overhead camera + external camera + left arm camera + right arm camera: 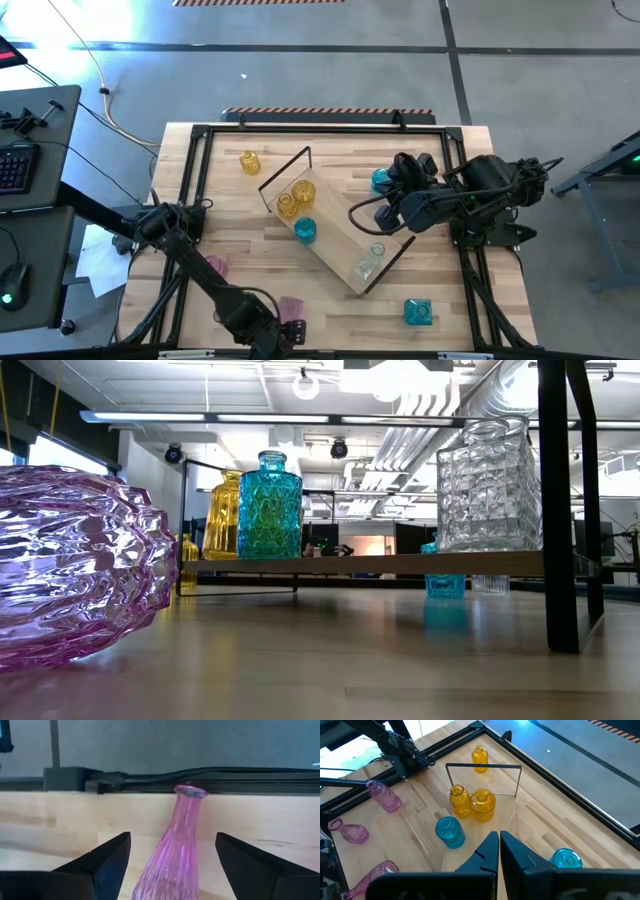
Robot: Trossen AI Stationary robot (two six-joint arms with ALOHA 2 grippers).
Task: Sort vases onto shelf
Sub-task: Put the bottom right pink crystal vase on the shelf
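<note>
My open fingers are on both sides of the pink vase's slim neck [184, 826], so my left gripper continues to go down and closes on it just below the vase's flared opening [188, 806].
A pink vase [172, 855] lies on its side on the table near the near edge, its flared mouth [190, 791] toward the black edge rail. My left gripper [172, 836] stands open over it, a finger on either side and a gap to each. In the high view this gripper [283, 335] is at the near edge beside the pink vase [291, 307]. The shelf [335, 255] lies slantwise mid-table and carries two amber vases [295, 197], a teal one [305, 230] and a clear one [370, 262]. My right gripper [499, 845] hangs shut above the shelf.
Loose on the table are an amber vase [248, 161] at the far left, a teal vase [381, 180] by the right arm, a square teal vase [418, 312] at the near right and two more pink vases [215, 266]. Black frame rails [190, 180] border the table.
</note>
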